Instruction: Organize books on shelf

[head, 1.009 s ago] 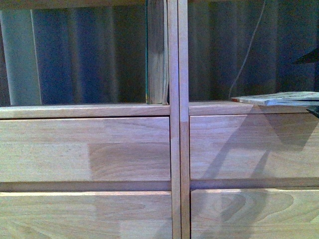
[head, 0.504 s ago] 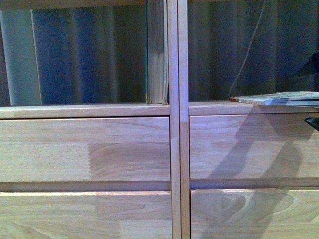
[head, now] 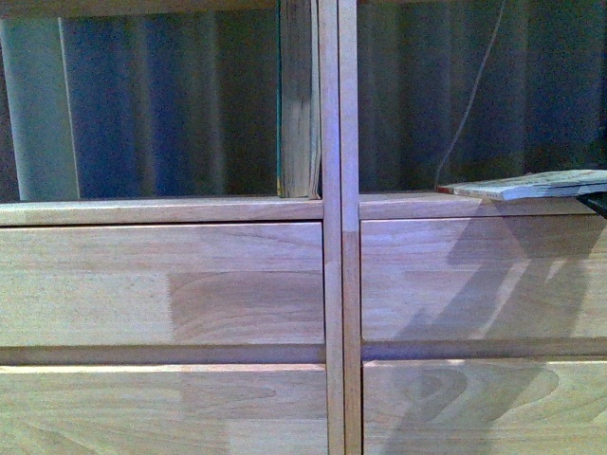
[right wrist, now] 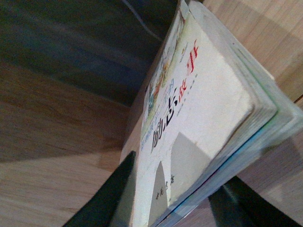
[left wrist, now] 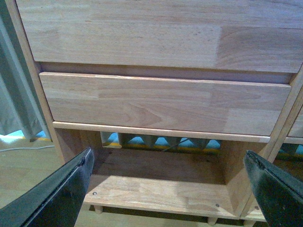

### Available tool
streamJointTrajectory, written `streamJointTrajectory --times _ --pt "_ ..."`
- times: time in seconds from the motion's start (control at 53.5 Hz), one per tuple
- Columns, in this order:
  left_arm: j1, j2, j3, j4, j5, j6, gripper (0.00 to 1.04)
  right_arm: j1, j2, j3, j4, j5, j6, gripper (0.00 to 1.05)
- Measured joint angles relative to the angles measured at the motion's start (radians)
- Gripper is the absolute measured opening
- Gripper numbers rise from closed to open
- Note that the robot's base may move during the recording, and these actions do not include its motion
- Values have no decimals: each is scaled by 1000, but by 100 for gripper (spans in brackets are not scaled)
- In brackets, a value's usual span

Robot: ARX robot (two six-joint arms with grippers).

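I can see the thick book (head: 300, 104) standing against the centre post, so the white paperback (head: 531, 185) will stay propped at a slant when I lean it there.
The light wood shelf (head: 332, 284) fills the front view, with drawer fronts below two open compartments. The thick book with yellowed page edges (head: 299, 104) stands upright against the centre post in the left compartment. The white paperback (head: 531, 185) lies nearly flat over the right compartment's floor, at the right edge. My right gripper (right wrist: 175, 198) is shut on the white paperback (right wrist: 199, 113), its red and dark print facing the camera; a dark bit of the gripper shows at the front view's right edge (head: 597, 202). My left gripper (left wrist: 168, 184) is open and empty, low before the shelf's bottom compartment (left wrist: 156, 189).
A grey curtain (head: 190, 104) hangs behind the backless compartments. A thin cable (head: 469, 95) hangs in the right compartment. In the left wrist view a curtain (left wrist: 14, 94) hangs left of the shelf, over a wooden floor (left wrist: 23, 165). The shelf stands on short peg legs (left wrist: 212, 220).
The paperback's outer end has risen slightly at the right edge, and the dark gripper part beneath it has moved up. The standing book has not moved.
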Motion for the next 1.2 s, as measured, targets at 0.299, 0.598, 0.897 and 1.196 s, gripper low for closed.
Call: streamJointTrajectory --times 0.299,0.598,0.897,1.196 --pt "0 0 0 0 0 0 97 3 0 -2 17 -5 -5 7" --pt "5 2 0 3 18 0 97 -23 -122 -134 110 -126 32 7" --pt "279 639 206 624 779 -172 97 -99 -315 -224 183 -248 84 7" --pt "170 1096 612 629 804 -511 97 -66 -408 -281 298 -362 116 7"
